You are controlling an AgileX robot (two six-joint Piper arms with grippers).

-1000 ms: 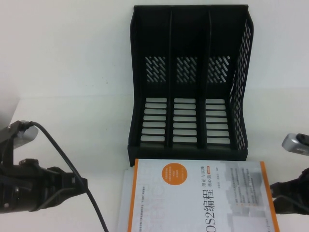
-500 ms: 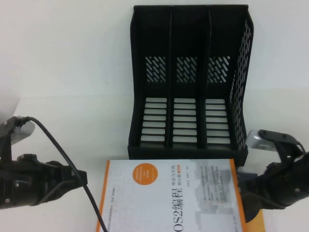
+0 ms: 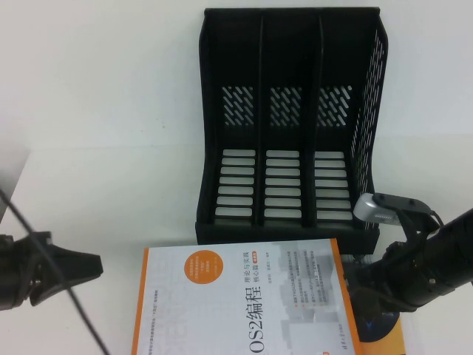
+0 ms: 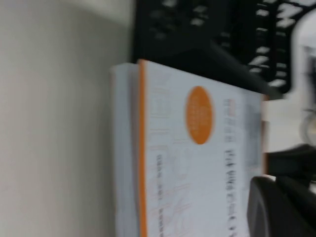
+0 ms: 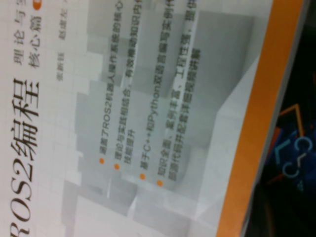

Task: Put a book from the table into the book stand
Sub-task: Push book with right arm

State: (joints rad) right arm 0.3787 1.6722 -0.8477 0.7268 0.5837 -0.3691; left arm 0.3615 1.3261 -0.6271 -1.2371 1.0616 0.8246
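The dark navy book sticks out crooked (image 3: 379, 325) below, so the white book (image 3: 240, 299) will come up by itself when I lift, and the dark navy book will stay lying there.
The white book with orange border strips and an orange circle (image 3: 244, 303) lies flat on top of other books, just in front of the black three-slot book stand (image 3: 288, 118). My right gripper (image 3: 362, 285) is low at the book's right edge, against it. My left gripper (image 3: 85, 268) is off the book's left side, apart from it. The book also shows in the left wrist view (image 4: 197, 163) and fills the right wrist view (image 5: 148, 98). The stand's slots hold nothing.
A dark navy book (image 3: 384, 329) lies under the white book and sticks out at its right, by my right gripper; it also shows in the right wrist view (image 5: 296, 148). A black cable crosses over my left arm (image 3: 44, 259).
The white book has slid left over the dark book, with my right gripper moving in against its right edge. My left gripper has drawn back to the left.
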